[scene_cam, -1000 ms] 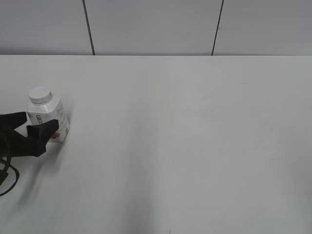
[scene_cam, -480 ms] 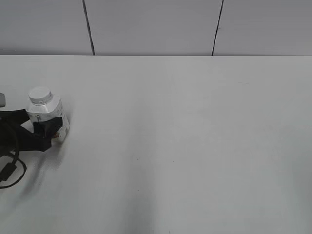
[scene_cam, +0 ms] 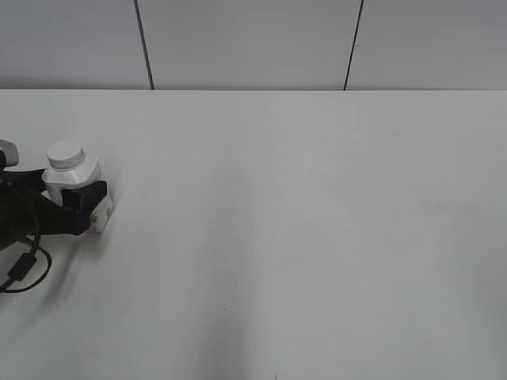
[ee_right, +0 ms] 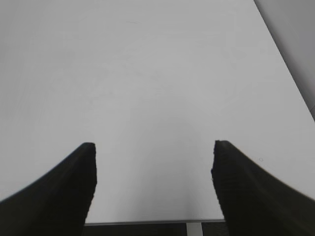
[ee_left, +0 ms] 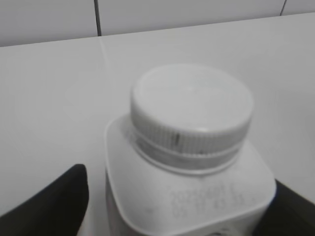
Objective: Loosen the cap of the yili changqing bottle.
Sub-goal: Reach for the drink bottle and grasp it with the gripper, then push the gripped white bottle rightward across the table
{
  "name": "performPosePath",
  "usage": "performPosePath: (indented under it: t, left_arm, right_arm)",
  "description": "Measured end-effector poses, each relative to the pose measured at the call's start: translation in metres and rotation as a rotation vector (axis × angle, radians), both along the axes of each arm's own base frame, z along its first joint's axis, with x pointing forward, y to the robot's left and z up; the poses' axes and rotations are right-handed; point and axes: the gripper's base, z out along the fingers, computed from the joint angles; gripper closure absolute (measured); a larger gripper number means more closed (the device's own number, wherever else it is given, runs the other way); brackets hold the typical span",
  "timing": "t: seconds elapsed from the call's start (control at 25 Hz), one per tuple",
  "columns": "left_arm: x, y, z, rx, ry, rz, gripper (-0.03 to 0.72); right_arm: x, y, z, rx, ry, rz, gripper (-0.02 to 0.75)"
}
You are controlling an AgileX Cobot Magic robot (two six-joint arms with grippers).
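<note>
I expect the white cap (ee_left: 193, 98) to twist loose and come completely off the neck when my right gripper turns it, since fine ridges (ee_left: 184, 139) circle its side.
The yili changqing bottle (scene_cam: 77, 175) stands upright at the far left of the white table, its white cap (scene_cam: 65, 153) on the neck. In the left wrist view the cap (ee_left: 192, 103) and the bottle's white shoulder (ee_left: 147, 191) with printed date fill the frame. My left gripper (scene_cam: 70, 202) straddles the bottle's body, one finger on each side. It is open: the left finger shows a gap to the bottle, and the right finger is at its edge (ee_left: 177, 201). My right gripper (ee_right: 153, 162) is open and empty above bare table, and is out of the exterior view.
The white table (scene_cam: 301, 222) runs back to a grey panelled wall (scene_cam: 253, 39). The right wrist view shows the table's near edge (ee_right: 147, 222) just below the fingers and its right edge (ee_right: 290, 73).
My left gripper has moved to the right and toward the back so that its fingers now lie on both sides of the bottle's body. The bottle has stayed in place.
</note>
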Motion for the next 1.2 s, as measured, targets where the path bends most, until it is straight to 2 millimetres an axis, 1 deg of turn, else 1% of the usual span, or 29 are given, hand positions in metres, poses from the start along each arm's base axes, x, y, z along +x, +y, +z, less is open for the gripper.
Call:
performPosePath:
  t: [0.12, 0.28, 0.56, 0.68, 0.8, 1.0, 1.12, 1.2]
  left_arm:
    - [-0.001, -0.001, -0.003, 0.000, 0.011, -0.009, 0.146]
    - [-0.001, -0.002, -0.003, 0.003, 0.011, -0.026, 0.230]
    - [-0.002, -0.005, -0.003, 0.005, 0.009, -0.063, 0.235]
    - [0.000, -0.009, -0.002, 0.019, 0.002, -0.132, 0.235]
    - [0.005, -0.016, 0.000, 0.041, -0.025, -0.238, 0.235]
    - [0.020, -0.036, 0.010, 0.041, -0.089, -0.368, 0.237]
    - [0.028, -0.058, 0.017, 0.031, -0.132, -0.439, 0.237]
    - [0.033, -0.077, 0.023, 0.003, -0.152, -0.488, 0.238]
  right_arm:
    - [0.000, 0.000, 0.000, 0.000, 0.000, 0.000, 0.160]
    - [0.000, 0.000, 0.000, 0.000, 0.000, 0.000, 0.160]
    - [0.000, 0.000, 0.000, 0.000, 0.000, 0.000, 0.160]
    - [0.000, 0.000, 0.000, 0.000, 0.000, 0.000, 0.160]
    - [0.000, 0.000, 0.000, 0.000, 0.000, 0.000, 0.160]
    - [0.000, 0.000, 0.000, 0.000, 0.000, 0.000, 0.160]
    - [0.000, 0.000, 0.000, 0.000, 0.000, 0.000, 0.160]
    - [0.000, 0.000, 0.000, 0.000, 0.000, 0.000, 0.160]
